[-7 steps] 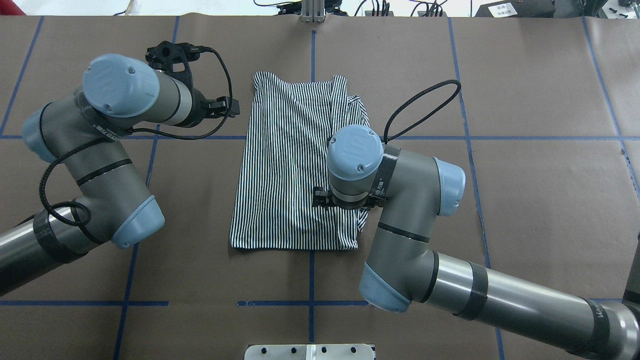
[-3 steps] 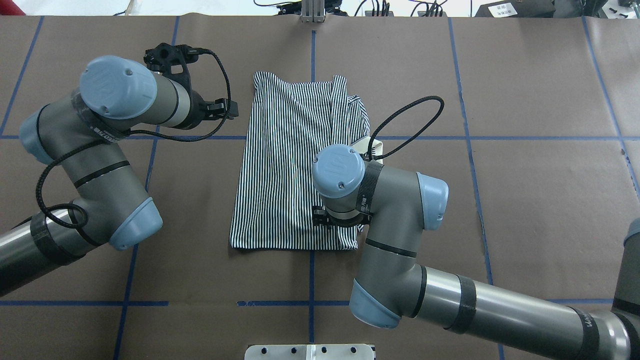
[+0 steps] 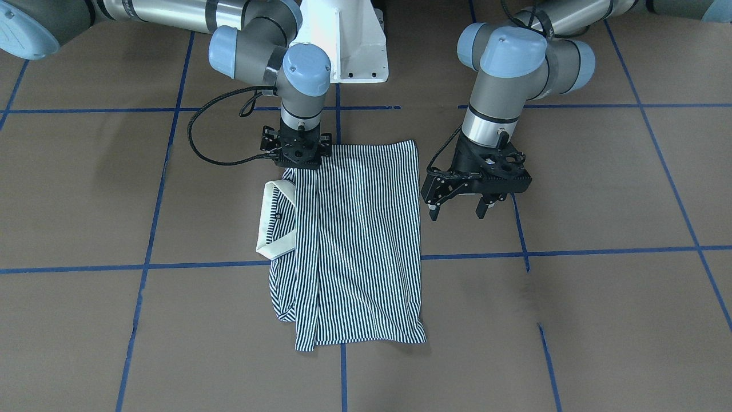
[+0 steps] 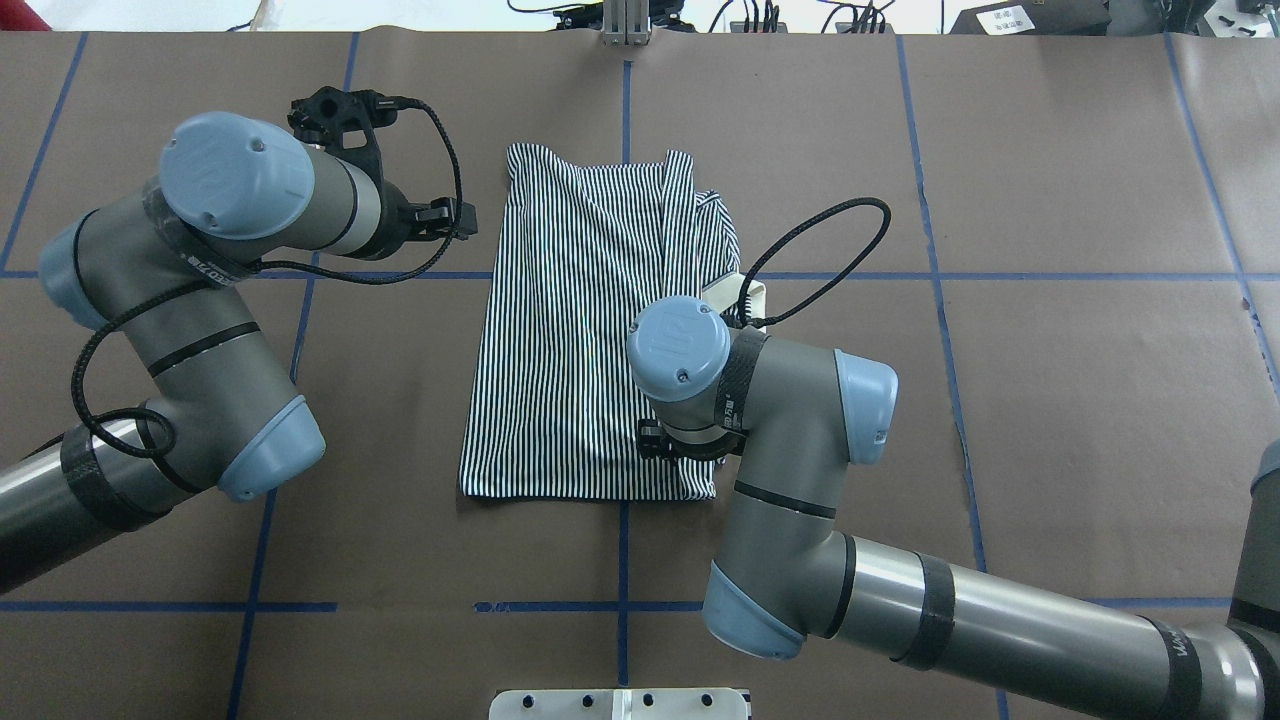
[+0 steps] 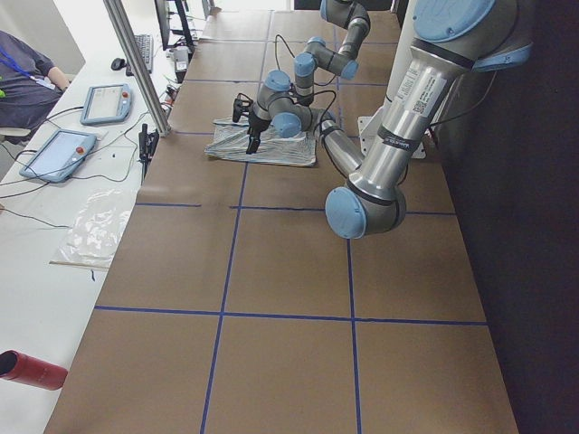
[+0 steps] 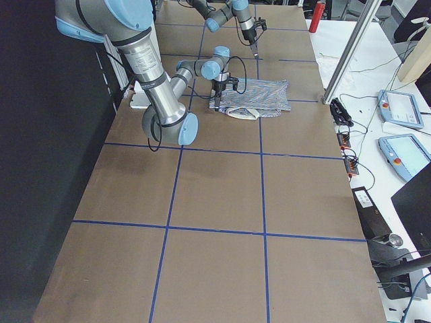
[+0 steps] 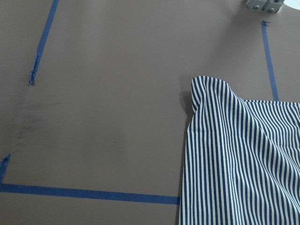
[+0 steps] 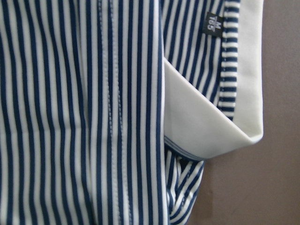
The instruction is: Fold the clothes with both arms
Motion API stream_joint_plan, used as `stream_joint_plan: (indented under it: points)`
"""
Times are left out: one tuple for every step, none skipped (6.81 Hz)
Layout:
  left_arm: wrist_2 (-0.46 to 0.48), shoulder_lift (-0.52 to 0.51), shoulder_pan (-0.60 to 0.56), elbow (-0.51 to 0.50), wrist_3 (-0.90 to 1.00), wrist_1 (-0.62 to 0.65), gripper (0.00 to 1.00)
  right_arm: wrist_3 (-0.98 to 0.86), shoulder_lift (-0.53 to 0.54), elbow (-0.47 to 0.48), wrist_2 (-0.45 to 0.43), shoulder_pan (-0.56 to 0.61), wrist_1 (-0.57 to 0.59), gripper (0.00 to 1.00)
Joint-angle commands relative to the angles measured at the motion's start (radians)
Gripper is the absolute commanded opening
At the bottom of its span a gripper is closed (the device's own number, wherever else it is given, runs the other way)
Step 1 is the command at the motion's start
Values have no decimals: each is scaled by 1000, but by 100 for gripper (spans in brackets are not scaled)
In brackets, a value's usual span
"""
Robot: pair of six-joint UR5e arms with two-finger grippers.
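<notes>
My right gripper should next draw the shirt's folded panel over to my right, starting at the near corner, since the cream collar (image 3: 281, 245) still sticks out uncovered past the panel's edge (image 3: 296, 254).
The striped polo shirt (image 3: 354, 240) lies flat on the brown table, folded lengthwise into a long panel. Its cream collar (image 3: 273, 220) sticks out at one side and shows in the right part of the right wrist view (image 8: 206, 112). My right gripper (image 3: 298, 166) points straight down at the shirt's near corner, touching or just above the cloth. Its fingertips are hidden, so I cannot tell if it is open or shut. In the overhead view the wrist (image 4: 680, 345) covers it. My left gripper (image 3: 456, 216) is open and empty, hovering beside the shirt's other long edge (image 4: 455, 215).
The white pedestal base (image 3: 349, 40) stands behind the shirt. Blue tape lines (image 4: 625, 560) cross the table. A metal bracket (image 4: 625, 30) sits at the far edge. In the left view, tablets (image 5: 59, 154), a plastic bag (image 5: 95, 235) and a red can (image 5: 27, 369) lie on the side bench.
My right arm has moved along the shirt's edge toward the robot's side, uncovering the cream collar. The shirt's outline has not shifted. The left arm has hardly moved.
</notes>
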State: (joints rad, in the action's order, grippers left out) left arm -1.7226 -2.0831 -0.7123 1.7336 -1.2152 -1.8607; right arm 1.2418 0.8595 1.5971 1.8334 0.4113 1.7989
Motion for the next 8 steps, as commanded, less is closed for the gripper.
stream_joint_plan:
  points:
    - [0,-2,1,0,-3,-6,100,-10,7,14,0,27,68,100]
    - [0,-2,2,0,-4,-6,100,-21,27,30,0,40,88,100]
    - [1,-2,13,-5,-6,-6,100,-53,97,97,0,50,89,100]
    - [2,-3,16,-2,-21,-8,100,-67,163,137,-3,56,89,100]
    - [2,-3,16,1,-26,-6,100,-79,217,183,-2,82,89,100]
    - [2,-3,17,1,-26,-6,100,-150,263,251,1,95,91,100]
    - [2,-5,16,4,-26,-6,100,-177,241,253,6,116,106,100]
    - [0,-6,16,4,-24,-6,100,-232,139,189,1,144,99,100]
